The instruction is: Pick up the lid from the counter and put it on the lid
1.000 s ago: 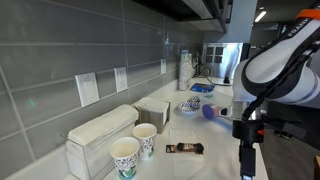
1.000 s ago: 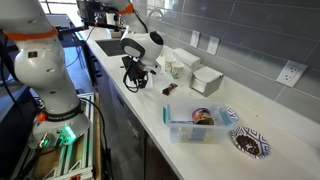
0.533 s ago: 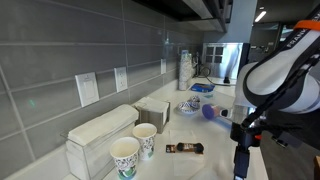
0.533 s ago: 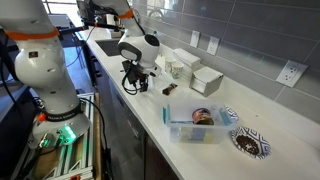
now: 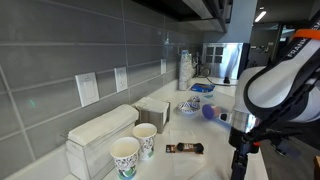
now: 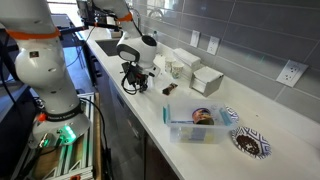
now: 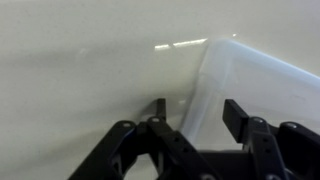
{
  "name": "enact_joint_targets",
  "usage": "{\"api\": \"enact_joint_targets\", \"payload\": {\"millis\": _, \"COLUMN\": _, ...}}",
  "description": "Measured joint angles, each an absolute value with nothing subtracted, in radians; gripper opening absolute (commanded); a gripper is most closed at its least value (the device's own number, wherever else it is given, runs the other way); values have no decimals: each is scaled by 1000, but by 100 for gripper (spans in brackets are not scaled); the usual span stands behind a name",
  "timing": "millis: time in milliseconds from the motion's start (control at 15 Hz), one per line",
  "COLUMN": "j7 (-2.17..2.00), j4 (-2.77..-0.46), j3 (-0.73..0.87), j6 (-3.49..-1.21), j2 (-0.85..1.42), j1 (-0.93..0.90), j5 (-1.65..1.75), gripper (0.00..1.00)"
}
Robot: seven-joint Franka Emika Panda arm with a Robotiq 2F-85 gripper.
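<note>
The lid's rounded corner (image 7: 224,46) sits crooked to the gripper's fingers, so the robot's open gripper should line up squarely with the lid's side edge (image 7: 196,106) and pinch it before lifting.
In the wrist view a translucent white lid (image 7: 262,88) lies flat on the white counter (image 7: 80,60), with its rounded corner pointing away from my gripper. My gripper (image 7: 198,115) is partly open and close above it. One finger (image 7: 160,107) is over bare counter beside the lid's edge and the other (image 7: 238,118) is over the lid. In both exterior views the gripper (image 5: 238,162) (image 6: 132,86) points down near the counter's front edge. The lid cannot be made out there. A clear plastic container with a blue rim (image 6: 195,125) stands farther along the counter.
Two paper cups (image 5: 135,148), a dark snack bar (image 5: 184,148) (image 6: 170,89) and white boxes (image 5: 100,135) (image 6: 205,78) stand toward the wall. Patterned bowls (image 6: 248,142) sit past the container. A sink (image 6: 105,45) lies behind the arm.
The arm has lowered the gripper toward the counter and shifted it slightly sideways along the front edge. The jaws have partly closed.
</note>
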State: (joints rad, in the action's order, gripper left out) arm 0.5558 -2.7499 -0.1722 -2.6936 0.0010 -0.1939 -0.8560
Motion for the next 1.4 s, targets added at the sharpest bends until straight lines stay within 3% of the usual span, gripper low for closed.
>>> {"api": "enact_joint_targets", "payload": {"millis": 200, "j7": 548, "j4": -2751, "j3": -174, "j6": -2725, "j2": 6, "j1": -194, "j5": -855, "gripper": 28}}
{"api": "enact_joint_targets", "payload": {"millis": 467, "j7": 531, "j4": -2749, "j3": -179, "j6": -2750, "j2": 9, "j1": -197, "j5": -854, "gripper": 49}}
{"api": "enact_joint_targets", "payload": {"millis": 533, "j7": 528, "j4": -2749, "j3": -181, "j6": -2758, "j2": 11, "j1": -198, "j5": -854, "gripper": 61}}
{"api": "enact_joint_targets", "payload": {"millis": 733, "j7": 515, "j4": -2745, "j3": -187, "j6": -2774, "j2": 18, "j1": -202, "j5": -854, "gripper": 56}}
{"api": "enact_joint_targets", "payload": {"millis": 867, "j7": 506, "j4": -2743, "j3": -190, "j6": -2787, "j2": 20, "j1": -206, "j5": -854, "gripper": 42}}
{"api": "enact_joint_targets", "payload": {"millis": 1000, "j7": 491, "j4": -2743, "j3": -190, "j6": -2800, "j2": 23, "j1": -206, "j5": -854, "gripper": 41}}
{"api": "enact_joint_targets", "payload": {"millis": 1067, "j7": 482, "j4": -2743, "j3": -190, "j6": -2803, "j2": 24, "j1": -206, "j5": -854, "gripper": 36}}
{"api": "enact_joint_targets", "payload": {"millis": 1200, "j7": 461, "j4": -2743, "j3": -190, "j6": -2813, "j2": 27, "j1": -206, "j5": -853, "gripper": 44}}
{"api": "enact_joint_targets", "payload": {"millis": 1400, "j7": 432, "j4": -2742, "j3": -191, "j6": -2825, "j2": 33, "j1": -211, "j5": -852, "gripper": 46}}
